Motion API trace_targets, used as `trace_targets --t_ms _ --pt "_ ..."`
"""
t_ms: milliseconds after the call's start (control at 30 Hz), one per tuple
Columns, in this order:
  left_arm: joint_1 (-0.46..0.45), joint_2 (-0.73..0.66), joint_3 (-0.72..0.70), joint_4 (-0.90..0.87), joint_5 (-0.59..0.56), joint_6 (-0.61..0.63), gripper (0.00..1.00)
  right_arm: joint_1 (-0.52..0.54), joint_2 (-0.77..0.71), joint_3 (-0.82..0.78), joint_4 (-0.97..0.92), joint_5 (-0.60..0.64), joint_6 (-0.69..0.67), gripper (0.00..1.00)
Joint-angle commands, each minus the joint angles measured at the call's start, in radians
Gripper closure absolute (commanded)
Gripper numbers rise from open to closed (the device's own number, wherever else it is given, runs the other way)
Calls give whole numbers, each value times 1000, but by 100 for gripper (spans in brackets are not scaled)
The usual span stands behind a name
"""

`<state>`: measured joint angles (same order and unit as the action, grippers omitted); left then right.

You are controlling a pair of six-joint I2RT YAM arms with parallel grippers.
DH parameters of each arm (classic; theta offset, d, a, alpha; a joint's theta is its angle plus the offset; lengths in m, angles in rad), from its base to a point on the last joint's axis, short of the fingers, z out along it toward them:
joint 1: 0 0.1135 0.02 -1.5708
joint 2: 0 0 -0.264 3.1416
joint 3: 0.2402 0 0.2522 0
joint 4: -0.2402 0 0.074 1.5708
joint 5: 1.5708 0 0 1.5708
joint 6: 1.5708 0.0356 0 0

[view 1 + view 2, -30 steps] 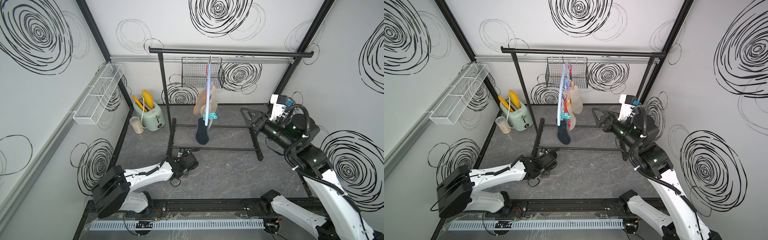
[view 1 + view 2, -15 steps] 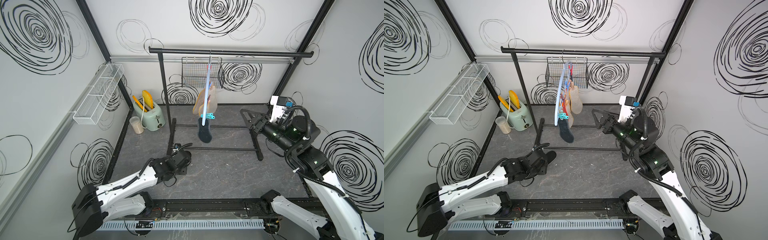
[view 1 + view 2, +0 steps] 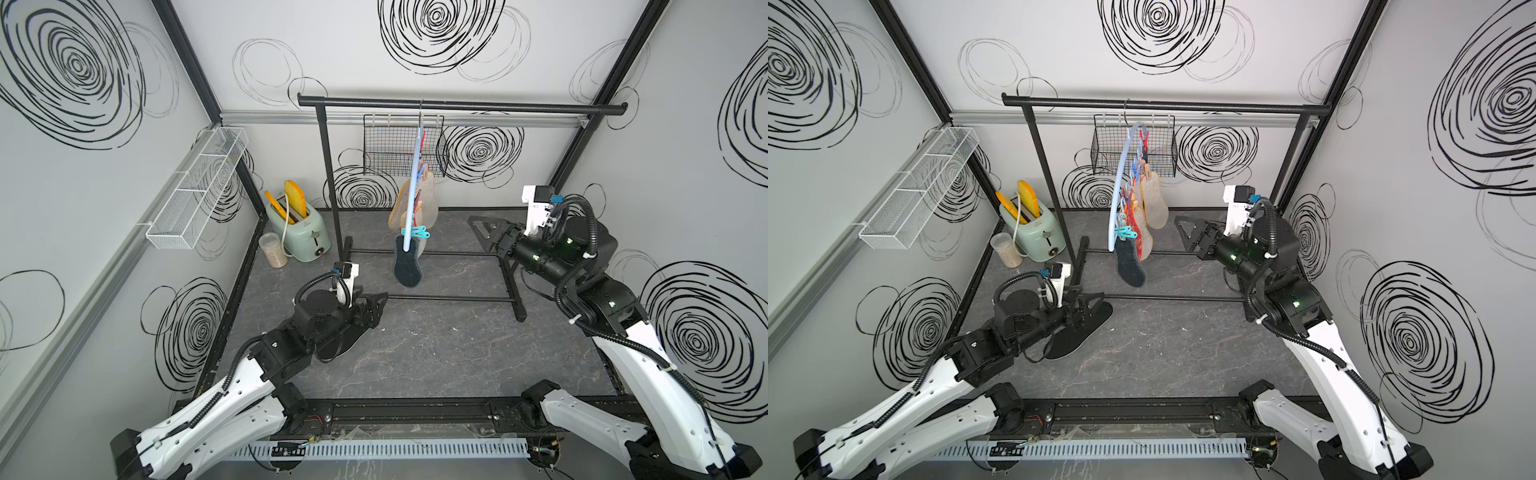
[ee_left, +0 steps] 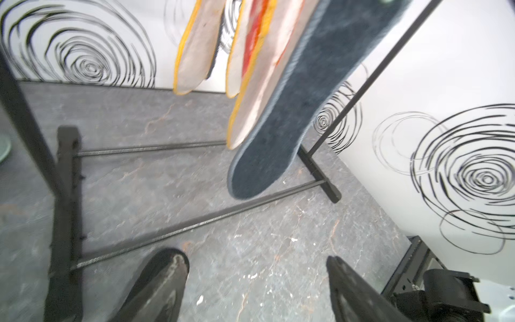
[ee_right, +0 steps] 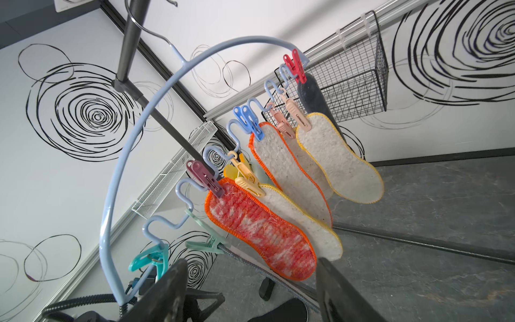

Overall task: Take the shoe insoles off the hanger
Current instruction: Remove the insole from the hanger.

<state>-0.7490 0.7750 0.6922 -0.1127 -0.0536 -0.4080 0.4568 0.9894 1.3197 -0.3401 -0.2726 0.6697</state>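
The pale green peg (image 3: 420, 232) is hanging from the hanger (image 3: 409, 227), so I expect it to stay there as I squeeze it and pull down the dark grey-blue insole.
The pale blue hanger (image 3: 412, 187) (image 3: 1116, 195) (image 5: 117, 167) hangs from the black rail, and the shoe insoles are pegged along its wavy bar. A dark grey-blue one (image 3: 407, 266) (image 3: 1130, 266) (image 4: 292, 111) hangs lowest. Beside it are a mottled red one (image 5: 259, 231), a white orange-edged one (image 5: 281, 167) and a beige yellow-edged one (image 5: 340, 159). A black insole (image 3: 1077, 332) (image 3: 332, 351) lies flat on the floor under my left wrist. My left gripper (image 3: 376, 301) (image 3: 1096, 299) (image 4: 253, 264) is open and empty just above it. My right gripper (image 3: 478, 226) (image 3: 1183, 226) (image 5: 250, 266) is open, facing the hanger from the right.
The black garment rail (image 3: 457, 107) has floor bars running between my two arms. A black wire basket (image 3: 395, 149) hangs behind the hanger. A mint-green toaster (image 3: 297, 232) and a jar (image 3: 273, 249) stand at the back left. A white wire shelf (image 3: 195, 187) is on the left wall.
My left gripper has opened and let go of the black insole, which now lies on the floor; the left wrist has risen. The right arm has barely moved.
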Motion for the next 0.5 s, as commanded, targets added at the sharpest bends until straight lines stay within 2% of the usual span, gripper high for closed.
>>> trace_targets --t_ms 0,167,467 --pt "56 68 4 311 125 187 14 -24 -2 26 25 -81 9 27" --pt "200 163 -24 550 323 203 15 -67 -6 -33 117 -209 -3 27" --pt "344 322 -32 857 630 173 17 -116 28 -113 224 -364 -13 30"
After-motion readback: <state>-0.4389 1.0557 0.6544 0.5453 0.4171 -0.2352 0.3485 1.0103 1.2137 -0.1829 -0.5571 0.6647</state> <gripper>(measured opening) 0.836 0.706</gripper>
